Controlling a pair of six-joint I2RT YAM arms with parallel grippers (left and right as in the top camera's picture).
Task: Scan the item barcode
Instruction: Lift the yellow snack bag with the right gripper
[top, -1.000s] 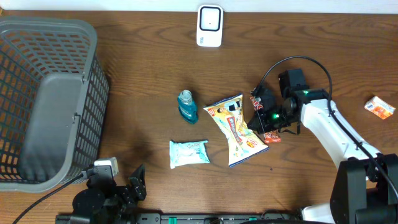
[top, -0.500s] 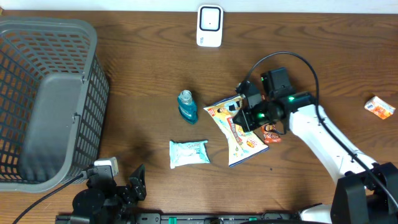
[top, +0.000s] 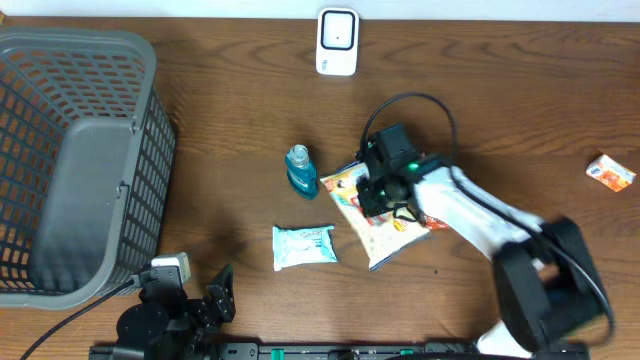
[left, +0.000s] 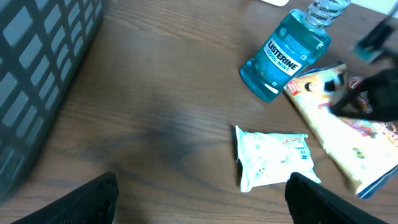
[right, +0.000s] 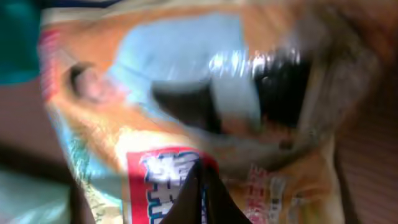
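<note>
My right gripper's closed fingers are at the flat side of the yellow snack bag (right: 169, 177), so next I'll pull back, and the bag (top: 348, 218) should slide away from the wipes packet while staying on the table.
A yellow snack bag (top: 383, 232) lies flat at the table's centre, and it fills the right wrist view (right: 186, 93), blurred and close. My right gripper (top: 374, 197) hangs over the bag's upper end, its fingers pressed together with nothing between them (right: 202, 190). Left of the bag stand a blue mouthwash bottle (top: 300, 170) (left: 283, 53) and a white wipes packet (top: 304, 246) (left: 273, 158). My left gripper (left: 202, 205) hangs above the table at the front edge (top: 218, 292), open and empty, short of the wipes packet. No barcode shows in any view.
A white device (top: 337, 42) stands at the table's back edge. A grey mesh basket (top: 140, 150) fills the left side. A small red packet (top: 437, 222) lies beside the snack bag, partly under my right arm. A small orange box (top: 610, 172) sits far right.
My right arm has swung left, from above the small red packet to over the snack bag's upper end, still shut. The left arm has not moved.
</note>
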